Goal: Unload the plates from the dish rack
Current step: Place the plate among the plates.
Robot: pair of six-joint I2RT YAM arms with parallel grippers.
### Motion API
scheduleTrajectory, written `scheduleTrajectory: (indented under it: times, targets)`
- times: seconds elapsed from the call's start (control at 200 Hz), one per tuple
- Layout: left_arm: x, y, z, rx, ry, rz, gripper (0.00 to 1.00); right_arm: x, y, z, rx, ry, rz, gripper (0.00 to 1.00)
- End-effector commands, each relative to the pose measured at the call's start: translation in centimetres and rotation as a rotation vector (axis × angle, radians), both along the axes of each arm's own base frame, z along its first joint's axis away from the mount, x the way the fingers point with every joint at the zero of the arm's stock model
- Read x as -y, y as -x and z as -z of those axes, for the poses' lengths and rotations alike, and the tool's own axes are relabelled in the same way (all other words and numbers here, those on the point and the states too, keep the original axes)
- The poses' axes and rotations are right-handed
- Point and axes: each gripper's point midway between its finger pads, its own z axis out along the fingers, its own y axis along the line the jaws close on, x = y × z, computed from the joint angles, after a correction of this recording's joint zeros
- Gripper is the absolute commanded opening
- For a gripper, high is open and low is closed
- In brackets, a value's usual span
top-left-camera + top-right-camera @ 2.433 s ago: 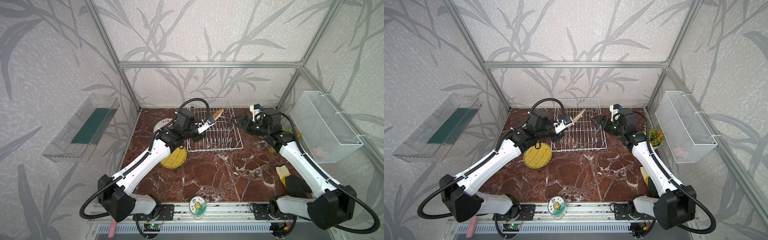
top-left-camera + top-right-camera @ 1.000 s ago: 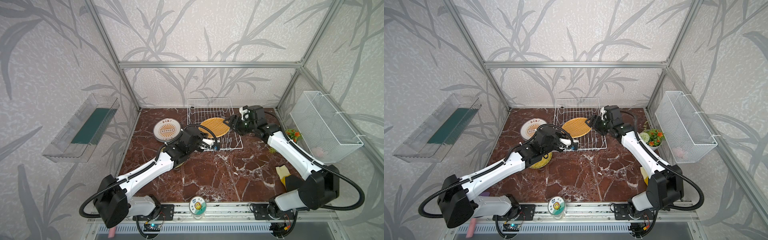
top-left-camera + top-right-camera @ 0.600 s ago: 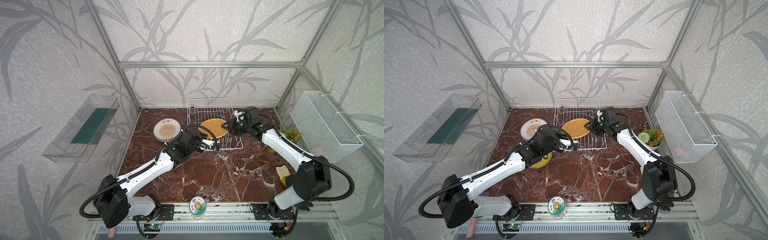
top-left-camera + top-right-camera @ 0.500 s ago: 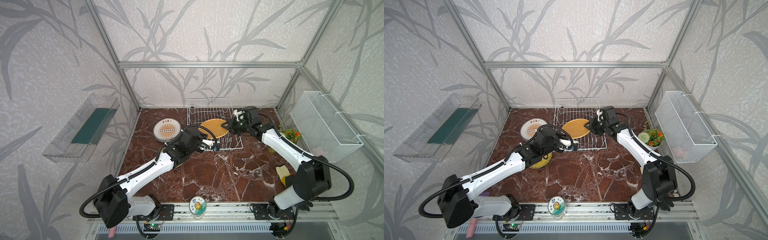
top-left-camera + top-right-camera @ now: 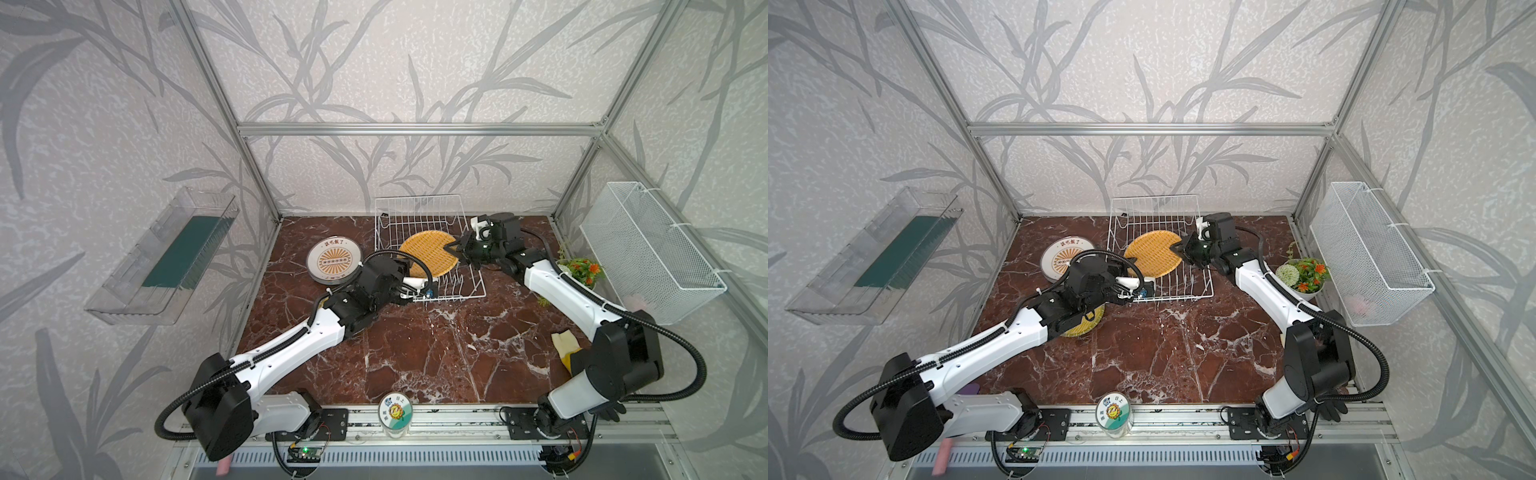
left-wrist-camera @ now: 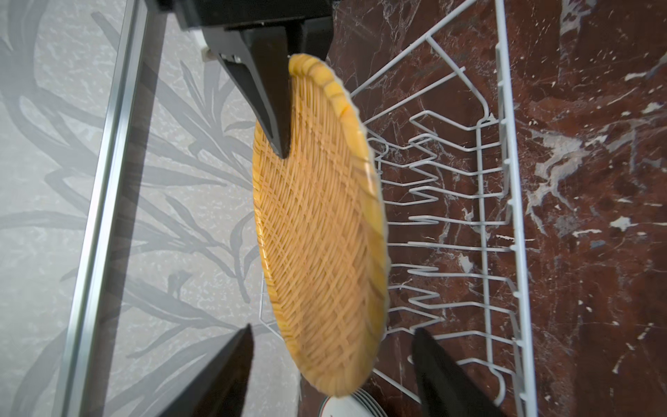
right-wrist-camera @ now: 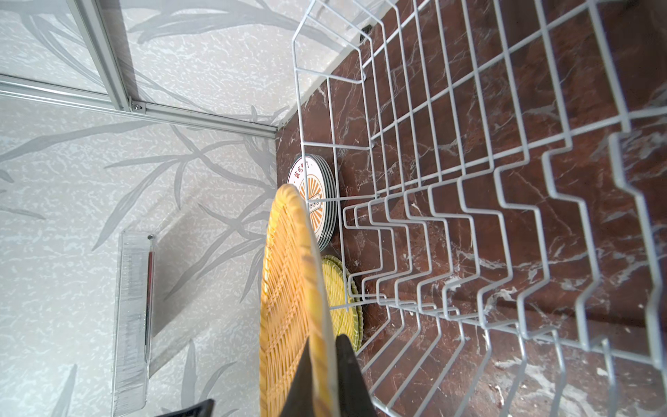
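Note:
My left gripper should take the plate's near rim (image 6: 339,381), because my right gripper is holding the woven plate while the other woven plates (image 5: 1086,321) lie under my left arm.
A yellow-tan woven plate (image 5: 430,254) (image 5: 1152,253) hangs tilted over the white wire dish rack (image 5: 465,296) (image 5: 1183,297). My right gripper (image 5: 455,249) (image 7: 321,375) is shut on its far-right rim, one finger on each face. At the plate's near edge my left gripper (image 5: 424,286) (image 6: 332,364) stands open, its fingers (image 6: 231,375) apart on either side of the rim without touching it. A stack of white sunburst plates (image 5: 334,261) (image 7: 319,202) lies left of the rack. More woven plates (image 5: 1079,328) (image 7: 339,299) lie on the table under my left arm.
A white mesh basket (image 5: 648,249) hangs on the right wall and a clear tray (image 5: 166,257) on the left wall. A bowl of flowers (image 5: 1304,276) stands by the right arm. A yellow object (image 5: 565,347) and a round tin (image 5: 395,411) sit near the front.
My right gripper has shut on the woven plate's far rim. My left gripper, shut on the near rim half a second ago, has opened and let go.

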Motion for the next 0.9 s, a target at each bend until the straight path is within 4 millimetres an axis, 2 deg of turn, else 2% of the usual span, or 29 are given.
scheduleTrajectory:
  times: [0.0,0.08,0.145,0.24,0.34,0.475,0.655,0.755,0.895]
  targets:
    - [-0.7,1.8,-0.3,-0.138,0.132,-0.017,0.99,1.7,-0.5,-5.3,0.217,-0.023,0.017,0.00]
    - [-1.4,2.6,-1.3,-0.268,0.292,-0.026,0.99,2.8,-0.5,-6.4,0.301,-0.025,0.022,0.00]
    - [-2.3,2.6,-3.0,-0.397,0.491,-0.052,0.99,3.4,-0.3,-7.2,0.395,0.002,-0.001,0.00]
    - [-3.9,1.3,-5.1,-0.543,0.742,-0.119,0.97,3.3,0.7,-7.8,0.533,0.076,-0.076,0.00]
    - [-4.1,0.2,-6.0,-0.709,0.903,-0.147,0.95,2.7,2.0,-7.9,0.672,0.116,-0.172,0.00]
    - [-2.7,-0.9,-5.4,-0.909,1.006,-0.109,0.92,1.8,3.7,-8.2,0.801,0.107,-0.259,0.00]
    - [-0.4,-1.5,-4.9,-1.139,1.078,0.023,0.76,0.4,5.6,-8.4,0.908,0.114,-0.354,0.00]
    - [0.3,-1.6,-4.5,-1.201,1.066,0.049,0.68,-0.3,6.3,-8.3,0.934,0.112,-0.391,0.00]
    - [0.2,-1.6,-4.4,-1.190,1.050,0.042,0.60,-0.7,6.7,-8.3,0.948,0.098,-0.413,0.00]
